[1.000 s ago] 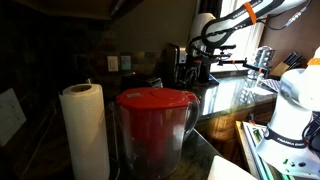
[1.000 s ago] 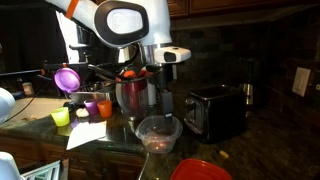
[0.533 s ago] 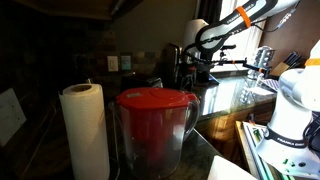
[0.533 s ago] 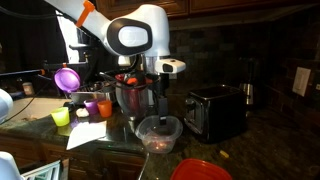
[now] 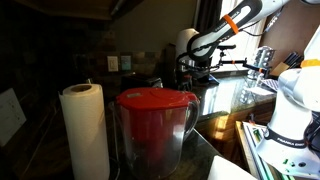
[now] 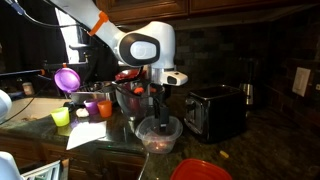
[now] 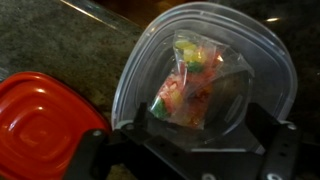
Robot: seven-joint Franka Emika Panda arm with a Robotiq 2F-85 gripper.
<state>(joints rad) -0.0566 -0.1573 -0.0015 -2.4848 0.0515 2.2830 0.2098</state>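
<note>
My gripper keeps going down into the clear container [image 6: 159, 135] until my open fingers are on both sides of the bag, because the bag of sweets [image 7: 191, 82] lies within their span.
A clear plastic container [image 7: 215, 70] sits on the dark granite counter with a small bag of colourful sweets [image 7: 190, 85] inside it. My gripper [image 7: 188, 145] hangs right above it, jaws open wide on either side, nothing held. A red lid [image 7: 40, 120] lies beside the container. In an exterior view the gripper [image 6: 157, 108] points down just over the clear container [image 6: 158, 133], with the red lid [image 6: 203, 170] in front. In an exterior view the arm [image 5: 205, 42] reaches in far at the back.
A black toaster [image 6: 216, 110] stands next to the container. Purple [image 6: 67, 78], orange [image 6: 104, 106] and green [image 6: 61, 117] cups sit on the other side. A red-lidded pitcher [image 5: 155, 125] and a paper towel roll [image 5: 85, 130] stand near one camera.
The arm has swung across and lowered, bringing the open gripper down over the clear container. The container, lid and cups have not moved.
</note>
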